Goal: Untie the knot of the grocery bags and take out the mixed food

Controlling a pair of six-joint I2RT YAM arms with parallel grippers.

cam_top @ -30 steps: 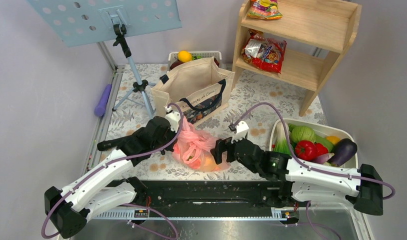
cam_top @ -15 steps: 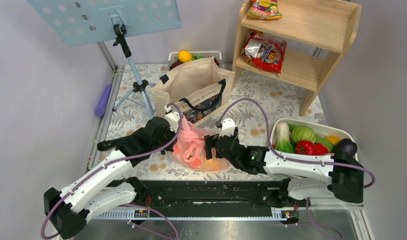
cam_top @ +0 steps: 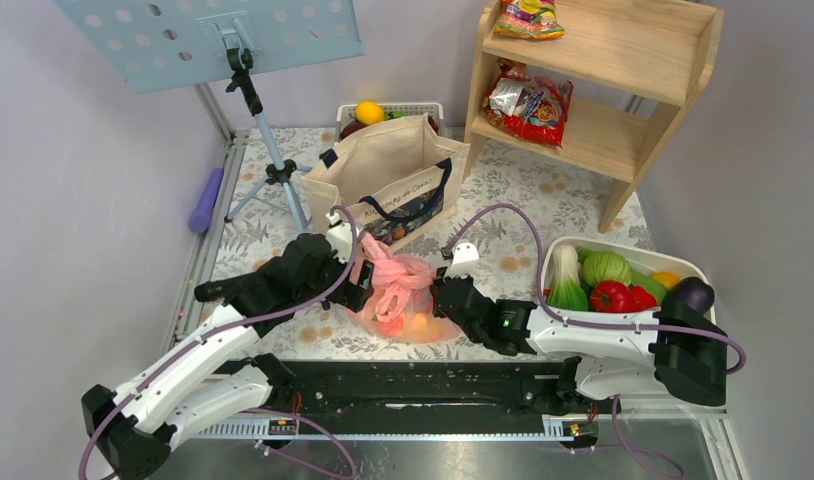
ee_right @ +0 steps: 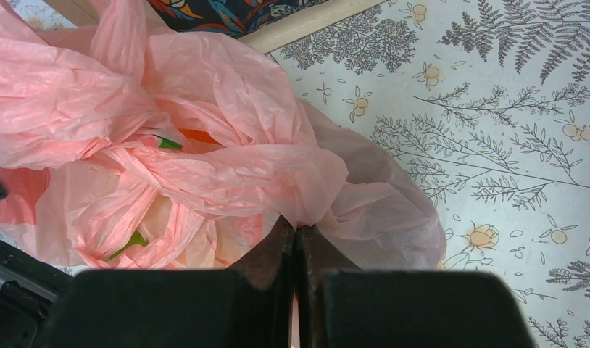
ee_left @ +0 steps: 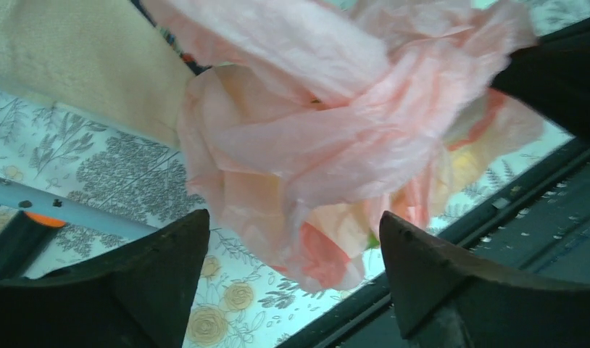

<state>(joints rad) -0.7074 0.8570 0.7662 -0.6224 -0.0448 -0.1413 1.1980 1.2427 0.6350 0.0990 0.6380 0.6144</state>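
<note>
The bag is gripped only by my right gripper, so next my left gripper clamps the loose plastic on the tripod's side (ee_left: 298, 243) before my right gripper pulls the bag's twisted band (ee_right: 230, 172).
One pink grocery bag (cam_top: 403, 298) lies on the floral table in front of the canvas tote. Its knot (cam_top: 407, 267) of twisted handles sits on top, and shows as a twisted band (ee_right: 227, 174) in the right wrist view. Mixed food shows through the plastic as orange (cam_top: 419, 322) and green (ee_right: 169, 143) shapes. My left gripper (cam_top: 361, 281) is at the bag's left side, open, with pink plastic (ee_left: 306, 145) hanging loose between and above its fingers (ee_left: 169, 261). My right gripper (ee_right: 298, 230) is shut on a pinch of the bag's plastic at the right side (cam_top: 436, 292).
A beige canvas tote (cam_top: 388, 170) stands just behind the bag. A white tub (cam_top: 633, 249) of vegetables sits at the right. A wooden shelf (cam_top: 623, 60) with snack packets is at the back right, a stand's tripod (cam_top: 273, 175) at the back left.
My left gripper has opened and let go of the pink plastic. My right gripper has moved left to the bag and shut on its plastic.
</note>
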